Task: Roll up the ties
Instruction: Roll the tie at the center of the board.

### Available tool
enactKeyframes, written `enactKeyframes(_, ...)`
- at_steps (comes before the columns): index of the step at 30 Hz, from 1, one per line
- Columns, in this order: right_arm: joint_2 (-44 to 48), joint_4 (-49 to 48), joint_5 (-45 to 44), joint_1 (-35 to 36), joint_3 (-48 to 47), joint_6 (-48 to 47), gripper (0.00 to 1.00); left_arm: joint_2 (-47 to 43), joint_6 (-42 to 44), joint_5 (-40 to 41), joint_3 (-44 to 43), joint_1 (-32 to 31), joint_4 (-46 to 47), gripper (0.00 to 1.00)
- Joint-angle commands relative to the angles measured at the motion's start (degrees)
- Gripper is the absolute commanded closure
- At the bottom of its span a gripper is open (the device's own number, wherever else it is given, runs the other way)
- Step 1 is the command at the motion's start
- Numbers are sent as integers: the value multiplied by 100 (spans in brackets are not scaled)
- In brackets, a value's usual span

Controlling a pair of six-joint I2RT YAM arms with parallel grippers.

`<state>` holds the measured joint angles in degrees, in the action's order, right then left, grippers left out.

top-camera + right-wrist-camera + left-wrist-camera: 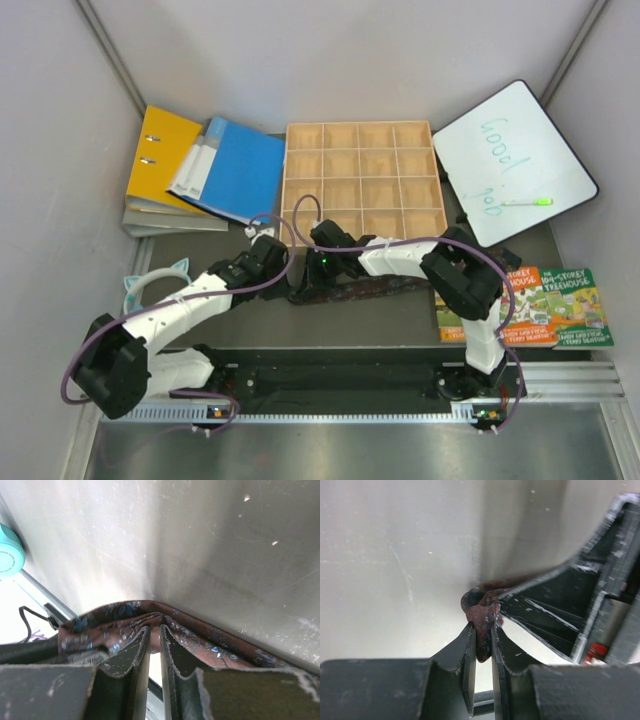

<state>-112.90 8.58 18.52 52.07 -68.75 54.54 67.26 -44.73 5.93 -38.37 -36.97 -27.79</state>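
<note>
My left gripper is pinching the tie's end (482, 619) into a heap. It should let go, move back and take hold of the tie's spread end again while my right gripper holds the tie's fold (150, 618).
A dark brown tie (372, 289) with blue and red specks lies stretched across the middle of the table, running from the grippers off to the right. My left gripper (280, 252) is shut on the tie's bunched end (482, 612), pinched between the fingertips (470, 635). My right gripper (322, 240) sits right beside it and is shut on a fold of the tie (125, 617), the fabric pinched between the fingertips (172, 640). The right gripper's black body (560, 605) shows close by in the left wrist view.
A wooden compartment tray (362, 180) stands just behind the grippers. Yellow (158, 160) and blue (232, 168) binders lie at back left, a whiteboard (512, 160) at back right, picture books (545, 305) at right, teal cat-ear headphones (150, 285) at left.
</note>
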Motion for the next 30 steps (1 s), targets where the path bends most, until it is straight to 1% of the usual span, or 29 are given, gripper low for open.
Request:
enactKeyframes(1,189,-40,-112,40,-112,56,85,58,-202,57,-364,-231,-130,87)
enactKeyframes(8,295,-137,-77,40,37,91,85,506,-396,250,-759,-705,-121,87)
enactKeyframes(13,435,-190,-59,22,177,92,85,902,-571,539,-961,-1013,-148,87)
enactKeyframes(21,682,-287,37,-189,468,92,85,1464,-765,786,-1076,-1251,-104,88)
enactKeyframes(26,901,-15,-24,-347,529,-14,85,1798,-765,822,-1252,-1313,-69,88)
enactKeyframes(30,1121,433,-208,-470,521,-172,84,1983,-756,822,-1357,-1357,-60,88)
